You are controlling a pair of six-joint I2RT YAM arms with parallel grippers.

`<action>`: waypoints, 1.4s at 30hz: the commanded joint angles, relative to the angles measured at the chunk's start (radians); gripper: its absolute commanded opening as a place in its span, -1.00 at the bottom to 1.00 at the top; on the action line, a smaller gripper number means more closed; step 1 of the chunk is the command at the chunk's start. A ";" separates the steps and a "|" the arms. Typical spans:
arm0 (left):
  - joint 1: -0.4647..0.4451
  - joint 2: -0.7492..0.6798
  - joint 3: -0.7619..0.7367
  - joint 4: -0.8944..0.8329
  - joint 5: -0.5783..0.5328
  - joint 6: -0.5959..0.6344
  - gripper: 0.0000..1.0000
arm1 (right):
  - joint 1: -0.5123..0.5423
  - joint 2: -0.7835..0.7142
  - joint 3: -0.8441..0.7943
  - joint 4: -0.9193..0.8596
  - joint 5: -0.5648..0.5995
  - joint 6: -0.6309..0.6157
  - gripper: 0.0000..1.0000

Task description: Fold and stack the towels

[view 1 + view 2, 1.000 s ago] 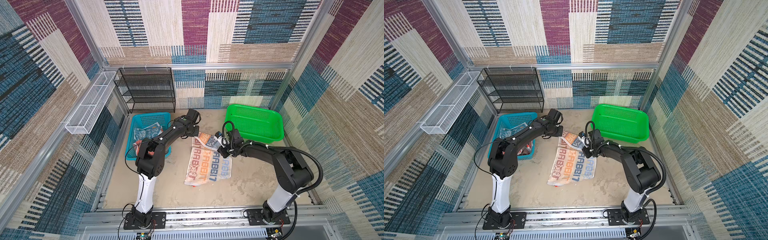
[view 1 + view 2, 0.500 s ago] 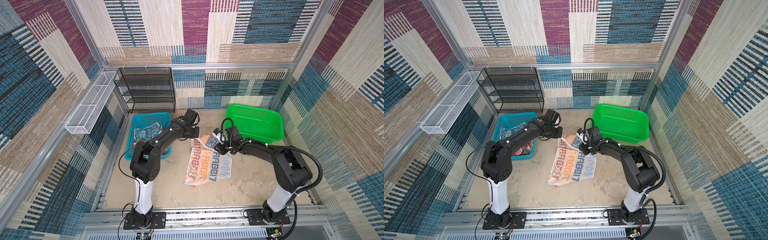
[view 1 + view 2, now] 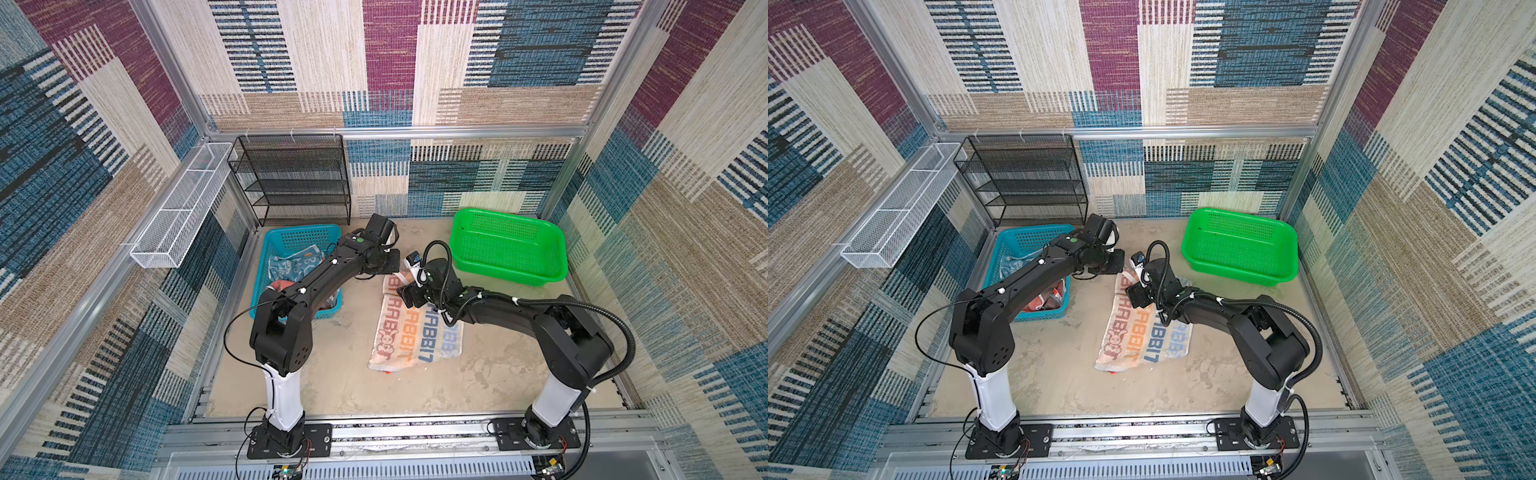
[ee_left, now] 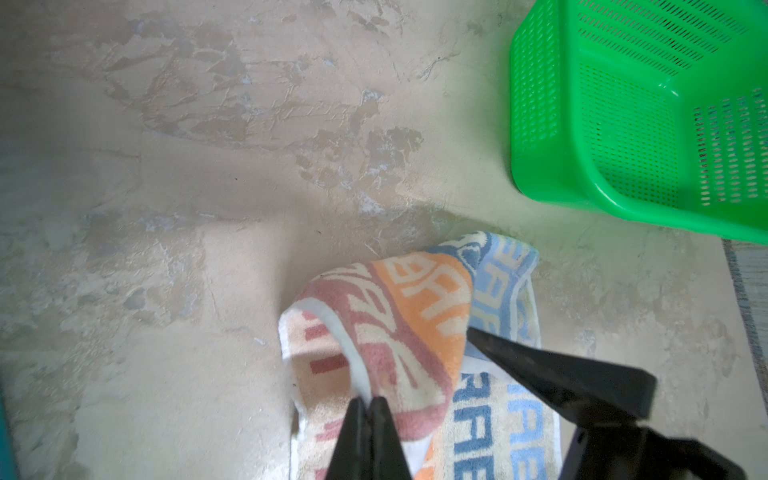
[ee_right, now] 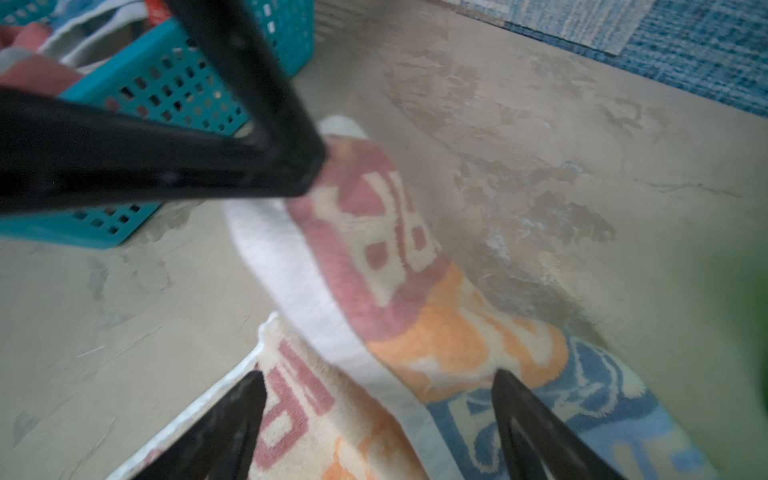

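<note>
The towel's white hem partway [image 5: 392, 400] along is between my right gripper's fingers, so next the gripper slides to the towel's light blue corner [image 4: 531, 334], closes there and pulls the hem straight before folding.
The orange-and-blue lettered towel [image 3: 419, 336] [image 3: 1142, 340] lies on the table's middle, its far end turned back over itself. My left gripper [image 4: 370, 401] [image 3: 395, 266] is shut on the white hem of that turned-back corner [image 4: 415, 299]. My right gripper [image 5: 378, 378] [image 3: 409, 286] is open, a finger on each side of the towel's folded edge [image 5: 395, 257], holding nothing. A blue patterned towel [image 3: 291, 266] and a coral one [image 3: 280, 286] lie bunched in the blue basket [image 3: 299, 237].
A green basket [image 3: 507, 245] [image 4: 623, 124] stands at the back right, close to the towel's far end. A black wire shelf [image 3: 291, 178] is against the back wall. A white wire basket [image 3: 178, 208] hangs on the left wall.
My right gripper's jaws have opened wide and let go of the towel's folded edge. The left gripper stays shut on the corner, its arm shifted a little.
</note>
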 commanded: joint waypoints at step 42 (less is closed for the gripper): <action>0.085 -0.092 0.010 -0.054 -0.110 0.044 -1.00 | -0.151 -0.099 0.027 -0.178 0.089 -0.189 -1.00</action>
